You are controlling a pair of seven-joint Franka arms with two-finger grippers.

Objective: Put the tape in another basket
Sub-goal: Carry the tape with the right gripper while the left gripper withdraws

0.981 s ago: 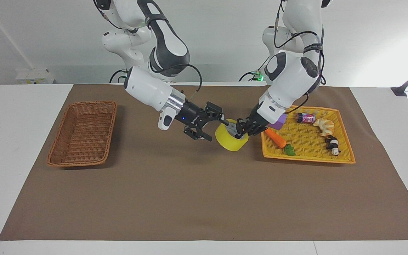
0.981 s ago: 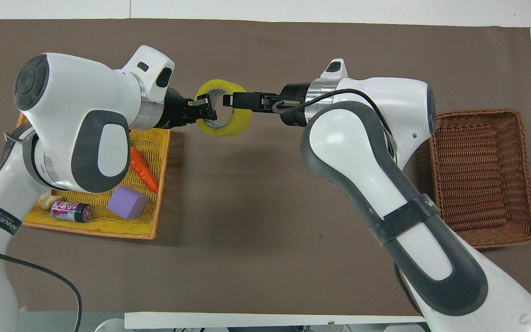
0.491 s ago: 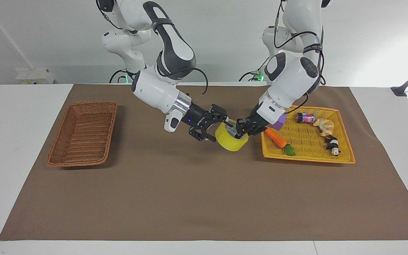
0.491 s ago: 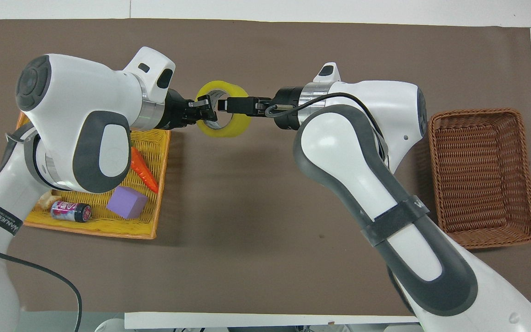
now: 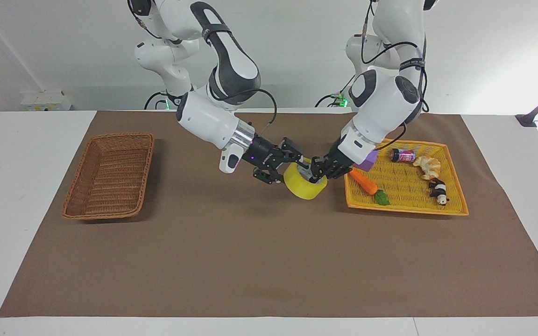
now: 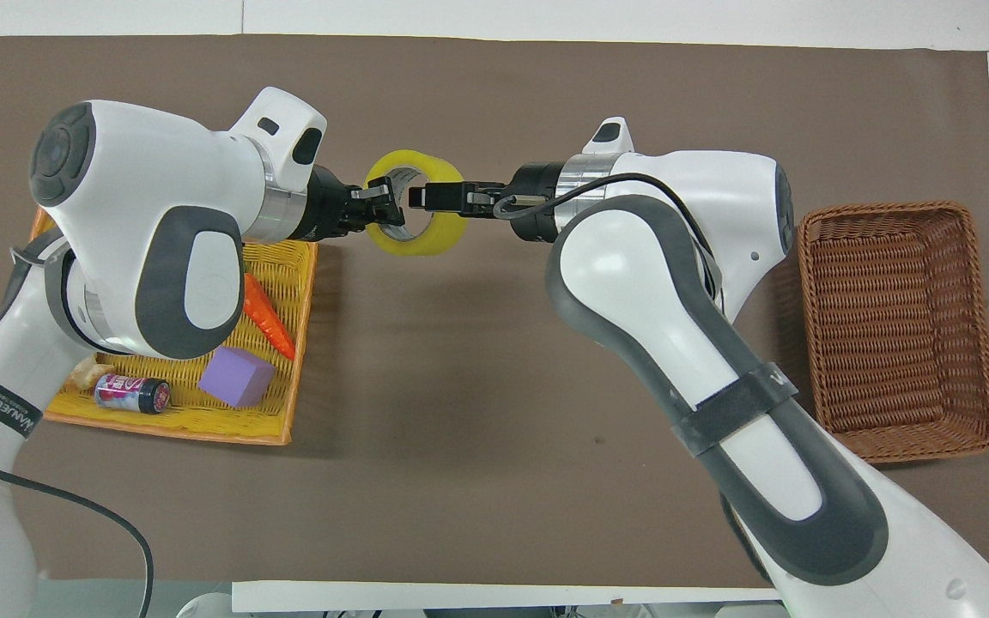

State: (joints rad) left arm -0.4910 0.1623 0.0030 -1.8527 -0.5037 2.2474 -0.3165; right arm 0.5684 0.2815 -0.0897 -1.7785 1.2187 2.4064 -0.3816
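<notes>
The brown wicker basket (image 6: 903, 331) stands beyond my left gripper's reach, so next my right gripper closes on the yellow tape's side (image 6: 450, 228) before my left gripper opens.
The yellow tape (image 5: 304, 189) hangs tilted just above the brown mat, between the two baskets; it also shows in the overhead view (image 6: 436, 241). My left gripper (image 5: 316, 173) is shut on the roll's wall at the side toward the yellow tray; it also shows from above (image 6: 385, 204). My right gripper (image 5: 285, 169) is open at the roll's other side, one finger reaching into the core and the other outside the wall; it also shows from above (image 6: 421, 196). The brown wicker basket (image 5: 119, 136) stands empty at the right arm's end of the table, also seen from above (image 6: 889, 210).
A flat yellow woven tray (image 5: 409, 210) at the left arm's end holds a carrot (image 5: 364, 182), a purple block (image 5: 368, 161), a can (image 5: 403, 155), a pastry (image 5: 428, 165) and a small panda toy (image 5: 438, 191). Bare brown mat (image 5: 250, 261) lies between the baskets.
My right gripper has moved in toward the tape and now straddles its wall. My left gripper has kept its hold and barely moved.
</notes>
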